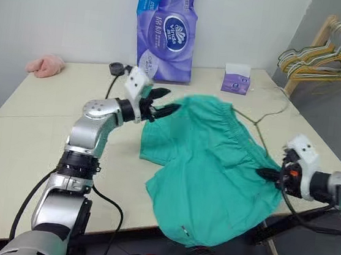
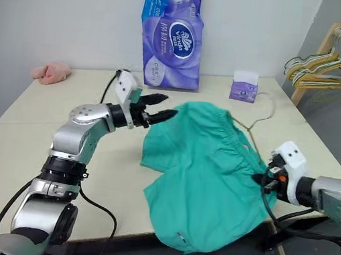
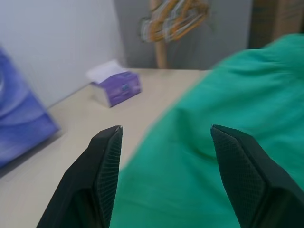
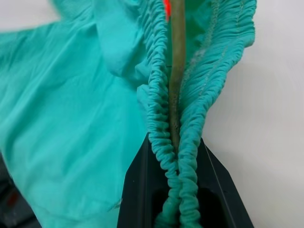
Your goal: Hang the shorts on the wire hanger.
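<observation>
My right gripper is heading to the wooden rack with the wire hanger inside the pinched waistband (image 4: 175,107) and should keep going, then open once the hanger's hook hangs there.
The teal-green shorts (image 1: 215,169) are held up above the table, with their lower part hanging over the front edge. The thin wire hanger (image 1: 256,121) runs under the gathered waistband, and its hook pokes out toward the table's far right. My right gripper (image 1: 270,174) is shut on the waistband's right end. In the right wrist view the bunched elastic and a thin wire (image 4: 176,71) sit pinched between its fingers (image 4: 137,190). My left gripper (image 1: 162,104) is open and held level just off the shorts' upper left corner. Nothing lies between its fingertips (image 3: 107,156).
A tall purple tissue pack (image 1: 166,31) and a small purple tissue box (image 1: 236,79) stand at the back of the table (image 1: 27,142). A pink cloth (image 1: 45,65) lies at the far left. A wooden rack with several hangers (image 1: 326,62) stands to the right.
</observation>
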